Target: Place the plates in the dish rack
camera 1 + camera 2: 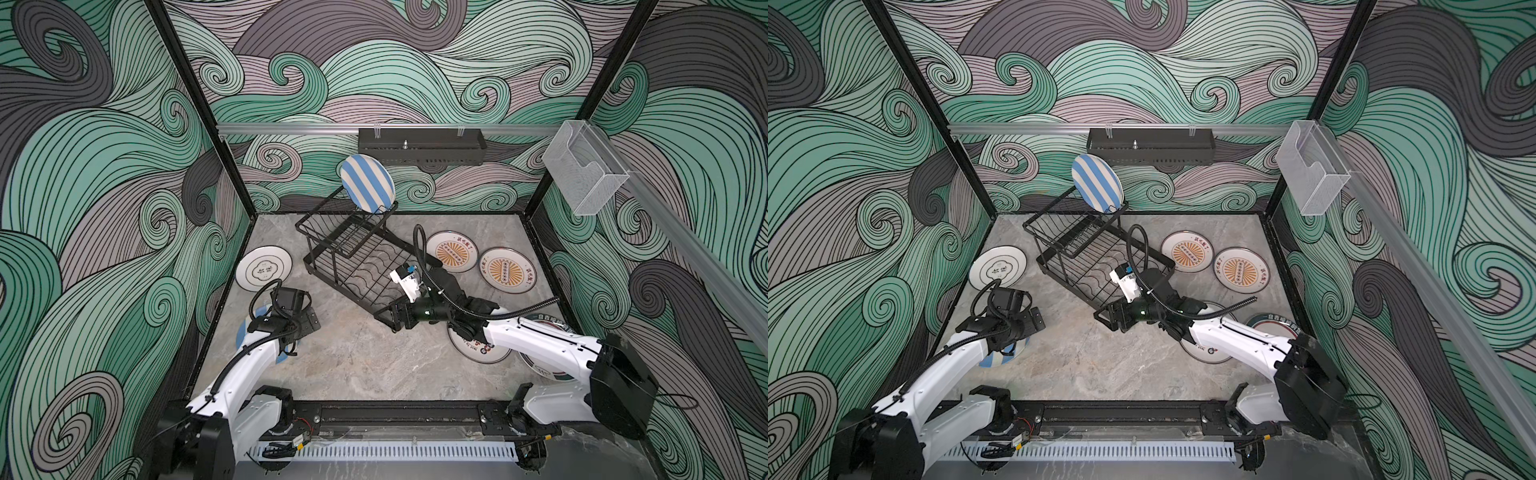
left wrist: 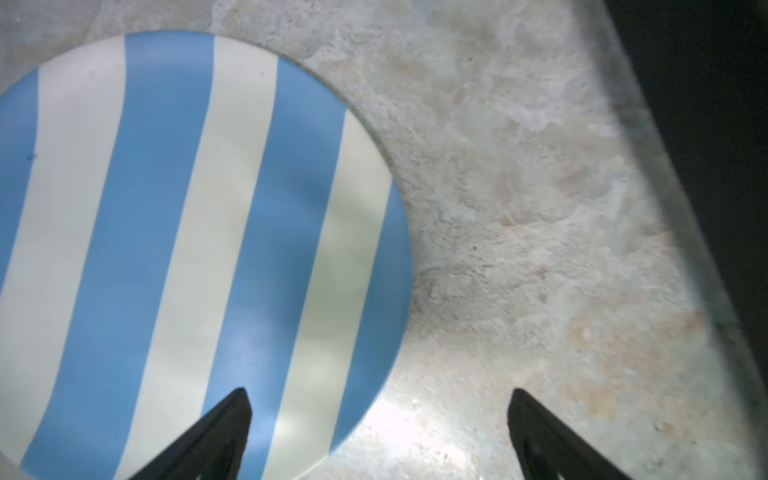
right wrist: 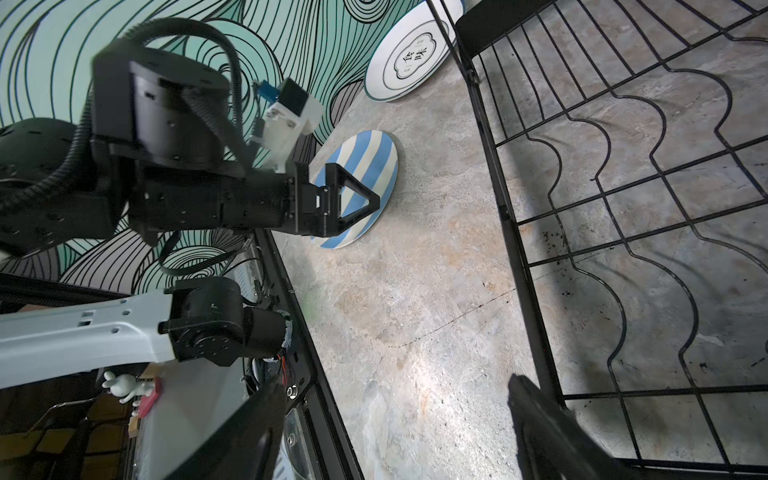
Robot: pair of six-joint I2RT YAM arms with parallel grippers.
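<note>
I should use my left gripper to slide the flat striped plate (image 1: 243,330) to the open middle (image 1: 326,348) so that my right gripper can take it, because the plate is far from my right gripper.
The black wire dish rack (image 1: 353,266) (image 3: 623,208) lies slantwise mid-table, with one blue-and-cream striped plate (image 1: 368,183) upright at its far end. A second striped plate (image 2: 187,249) (image 3: 365,166) lies flat at the near left. My left gripper (image 2: 380,399) (image 1: 307,326) hangs open above this plate's rim, one finger over the plate and one over bare table. My right gripper (image 3: 399,386) (image 1: 397,318) is open and empty at the rack's near corner, beside its frame. Flat on the table lie a doodle plate (image 1: 264,268) and two sunburst plates (image 1: 452,251) (image 1: 507,270).
Under my right arm lie a plate with red-black characters (image 1: 478,353) and a teal-rimmed plate (image 1: 544,370), both partly hidden. A black perforated tray (image 1: 422,145) hangs on the back rail and a silvery-white wire mesh basket (image 1: 582,166) on the right wall. Patterned walls enclose the table.
</note>
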